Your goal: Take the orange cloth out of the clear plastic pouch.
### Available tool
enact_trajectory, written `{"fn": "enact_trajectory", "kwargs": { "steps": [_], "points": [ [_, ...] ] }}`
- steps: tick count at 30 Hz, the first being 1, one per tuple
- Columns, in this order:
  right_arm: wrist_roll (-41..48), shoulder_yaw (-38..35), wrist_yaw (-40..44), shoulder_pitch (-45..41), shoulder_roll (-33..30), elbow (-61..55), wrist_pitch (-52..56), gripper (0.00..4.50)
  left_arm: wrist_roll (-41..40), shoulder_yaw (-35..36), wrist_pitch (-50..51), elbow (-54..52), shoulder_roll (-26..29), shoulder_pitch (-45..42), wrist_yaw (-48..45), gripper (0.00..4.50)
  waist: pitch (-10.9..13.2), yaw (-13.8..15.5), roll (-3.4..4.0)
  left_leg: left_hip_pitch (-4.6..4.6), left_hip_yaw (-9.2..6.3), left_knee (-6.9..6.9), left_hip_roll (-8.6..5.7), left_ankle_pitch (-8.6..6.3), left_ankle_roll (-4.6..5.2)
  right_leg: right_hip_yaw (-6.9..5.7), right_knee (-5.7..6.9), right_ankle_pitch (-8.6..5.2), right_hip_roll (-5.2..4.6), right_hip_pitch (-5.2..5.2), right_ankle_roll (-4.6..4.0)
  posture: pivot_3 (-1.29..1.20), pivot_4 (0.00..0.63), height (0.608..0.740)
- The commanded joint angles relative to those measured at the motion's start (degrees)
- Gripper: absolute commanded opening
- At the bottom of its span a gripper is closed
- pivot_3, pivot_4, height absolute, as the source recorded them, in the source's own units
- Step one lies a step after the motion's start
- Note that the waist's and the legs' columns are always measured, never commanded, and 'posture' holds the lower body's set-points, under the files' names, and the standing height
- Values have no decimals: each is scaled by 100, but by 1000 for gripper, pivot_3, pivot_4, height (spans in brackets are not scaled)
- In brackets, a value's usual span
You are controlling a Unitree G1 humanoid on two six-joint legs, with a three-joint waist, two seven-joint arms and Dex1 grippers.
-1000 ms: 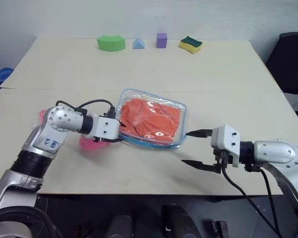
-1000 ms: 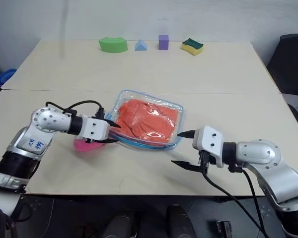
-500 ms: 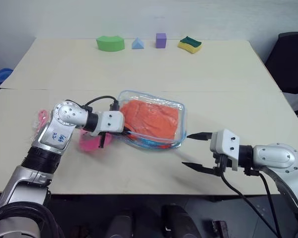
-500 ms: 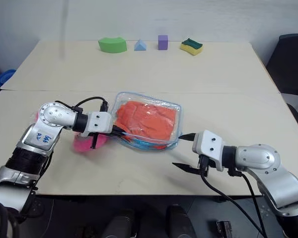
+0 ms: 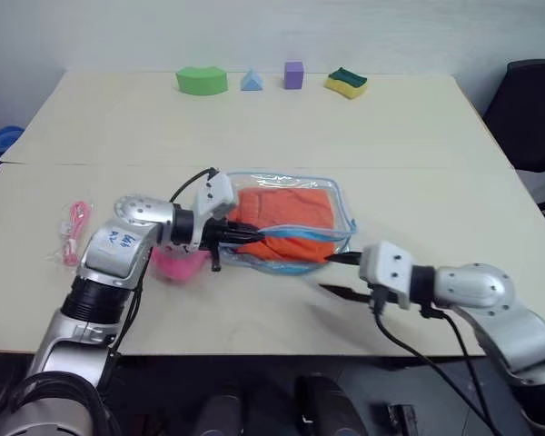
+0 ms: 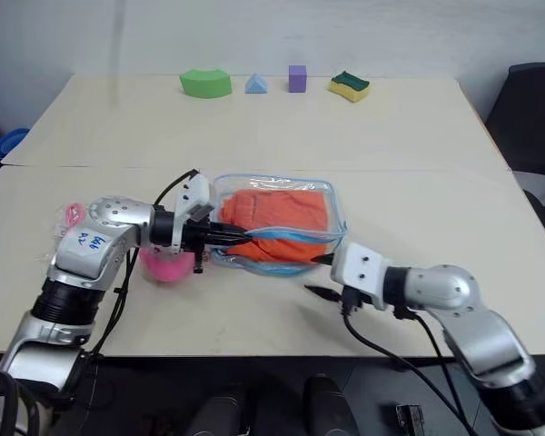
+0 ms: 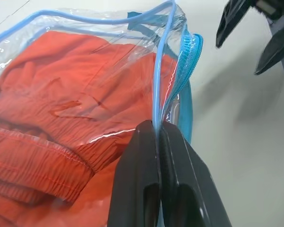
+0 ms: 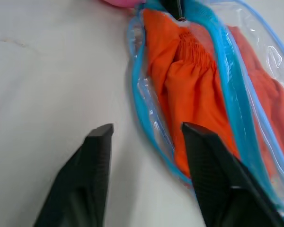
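The folded orange cloth (image 5: 291,209) will slide out as a loose bundle when I pull, because the pouch's blue-trimmed opening (image 5: 300,249) stands wide open around it.
The clear plastic pouch (image 5: 346,216) with blue zipper trim lies flat mid-table, its mouth facing the front, the upper edge lifted. Inside it lies the folded orange cloth (image 5: 287,209), seen through the open mouth as orange cloth (image 8: 194,90). My left gripper (image 5: 245,238) is shut on the pouch's blue trim, which its fingers (image 7: 142,161) pinch between them. My right gripper (image 5: 331,274) is open just off the pouch's near right corner. In its wrist view the right gripper (image 8: 146,137) has one finger by the pouch's mouth and the other over bare table.
A pink plush charm (image 5: 177,263) lies under my left forearm, and a small pink packet (image 5: 73,232) sits further left. A green block (image 5: 203,79), blue triangle (image 5: 252,80), purple cube (image 5: 293,74) and sponge (image 5: 347,81) line the far edge. A black chair (image 5: 536,109) stands at the right.
My left gripper has shut on the pouch's trim and rolled, lifting the pouch's mouth open. My right gripper has moved in toward the pouch, its fingers now closer together.
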Motion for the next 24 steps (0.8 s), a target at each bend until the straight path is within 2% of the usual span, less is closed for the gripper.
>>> {"fn": "enact_trajectory", "kwargs": {
  "steps": [1,8,11,15,24],
  "points": [
    [-526,336,-380,-228,252,158,-57,2102,-25,16,15,-305,-124,-3,256,0,0,1,0,0,0,0,0,0,-1,0,0,0,0,0,0,0,150,740],
    [-1747,788,-1162,-643,703,1045,-611,2102,-46,-94,59,-304,-407,-145,431,0,0,7,0,-3,0,6,-6,0,-2,-1,1,0,-3,0,0,0,150,740],
    [-2088,850,-1435,-792,910,1415,-725,2740,-44,-113,31,-280,-494,-177,463,0,0,-1,0,-3,1,6,-5,1,-2,-1,4,0,-2,-1,0,0,150,740],
    [-2509,952,-1569,-831,943,1678,-992,4062,-110,-58,95,-238,-580,-290,497,0,0,0,0,-3,1,6,-5,1,-2,-1,10,0,-2,-1,0,0,150,740],
    [-2105,707,-1214,-800,1176,1078,-667,4062,19,-117,-142,-29,-573,-395,466,0,0,-6,0,-3,1,6,-5,1,-2,-2,16,0,-1,-1,0,0,150,740]
  ]
}}
